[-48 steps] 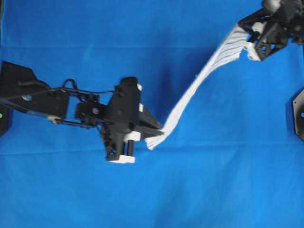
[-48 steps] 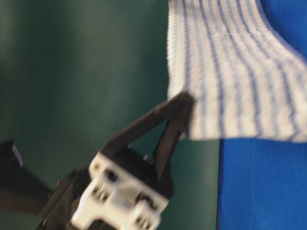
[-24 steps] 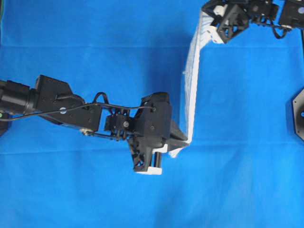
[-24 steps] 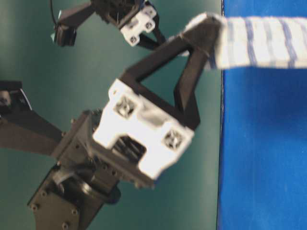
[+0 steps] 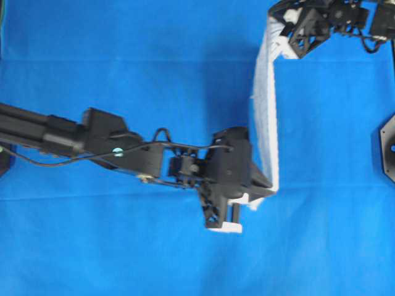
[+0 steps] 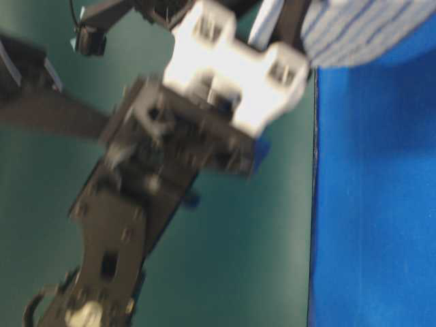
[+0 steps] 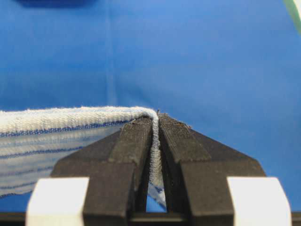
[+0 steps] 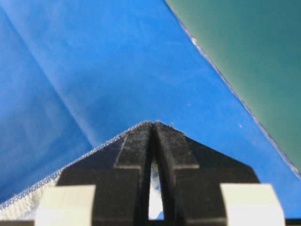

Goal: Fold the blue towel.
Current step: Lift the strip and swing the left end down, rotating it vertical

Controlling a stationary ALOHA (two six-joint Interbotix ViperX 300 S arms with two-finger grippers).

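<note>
Next, my left gripper pulls back across the blue cloth to lay the blue-striped towel flat first, because the towel hangs as a narrow band from my grippers.
The towel, white with thin blue stripes, hangs stretched in the air as a narrow band between my two grippers, running top to bottom right of centre in the overhead view. My left gripper is shut on its near corner; the left wrist view shows the hem pinched between the black fingers. My right gripper is shut on the far corner at the top right; its wrist view shows the cloth edge trailing left from the closed tips. In the table-level view the towel is blurred at the top right.
A plain blue cloth covers the whole table. A black arm base sits at the right edge. The green wall and table edge show in the table-level view, as does the cloth's border in the right wrist view.
The left gripper has moved rightward and the right one leftward, and the towel now hangs nearly straight up and down; the left arm has stretched further across the table, the right gripper stays near the top edge.
</note>
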